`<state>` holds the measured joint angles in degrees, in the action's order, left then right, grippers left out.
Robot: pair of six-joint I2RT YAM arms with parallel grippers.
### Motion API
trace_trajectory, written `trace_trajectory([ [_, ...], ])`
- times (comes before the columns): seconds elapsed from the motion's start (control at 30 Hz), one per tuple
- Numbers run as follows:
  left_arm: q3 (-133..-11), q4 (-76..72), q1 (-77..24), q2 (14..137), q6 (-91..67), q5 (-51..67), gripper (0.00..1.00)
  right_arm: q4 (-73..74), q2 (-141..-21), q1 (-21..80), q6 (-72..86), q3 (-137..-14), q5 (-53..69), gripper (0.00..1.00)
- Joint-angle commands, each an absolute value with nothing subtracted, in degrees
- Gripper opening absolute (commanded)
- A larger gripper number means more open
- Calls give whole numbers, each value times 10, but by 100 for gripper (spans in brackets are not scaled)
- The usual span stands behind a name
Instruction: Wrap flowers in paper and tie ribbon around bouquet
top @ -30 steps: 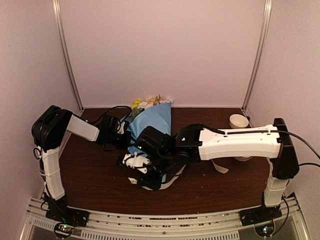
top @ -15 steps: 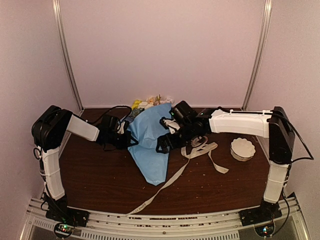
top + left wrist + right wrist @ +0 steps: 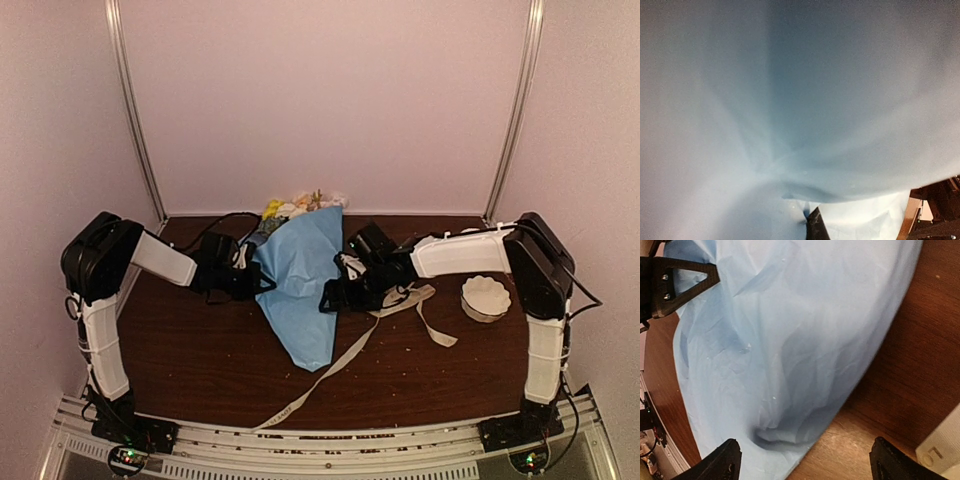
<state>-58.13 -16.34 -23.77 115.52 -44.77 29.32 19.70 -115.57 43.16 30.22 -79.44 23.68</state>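
Note:
Only my left gripper is pinching the paper's edge (image 3: 275, 285), so my right gripper should reach over and take hold of the cone's narrow part (image 3: 299, 318) before my left gripper takes the ribbon.
The bouquet lies on the table as a cone of light blue paper (image 3: 300, 290), narrow end toward me. The flowers (image 3: 305, 203) poke out of its far wide end. My left gripper (image 3: 255, 282) is shut on the paper's left edge; in the left wrist view the paper (image 3: 790, 100) fills the frame, pinched at my left gripper (image 3: 812, 222). My right gripper (image 3: 335, 295) hangs open at the cone's right edge, wide apart over the paper (image 3: 790, 340), holding nothing (image 3: 810, 462). The ribbon (image 3: 345, 355) lies loose from the front edge to beneath the right arm.
A white scalloped bowl (image 3: 485, 297) stands at the right, beside the right arm. Brown tabletop (image 3: 920, 365) shows right of the cone. Pink walls and metal posts close in the back and sides.
My right gripper opened and swung from the cone's near tip back to its right edge. The ribbon now lies loose across the table. The left arm has not moved.

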Motion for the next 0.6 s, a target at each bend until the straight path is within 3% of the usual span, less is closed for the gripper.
trace_trajectory([
  [0.0, -572, -184, -252, 1111, -458, 289, 0, 238, -1087, 446, 263, -791, 85, 90],
  [0.1, -573, -187, -258, 1094, -467, 288, 0, 271, -1057, 489, 209, -808, -15, 90],
  [0.3, -573, -196, -264, 1069, -488, 290, 0, 277, -1083, 609, 95, -872, -83, 89],
  [0.57, -564, -217, -270, 1056, -514, 288, 0, 282, -1170, 642, 67, -941, -104, 88],
])
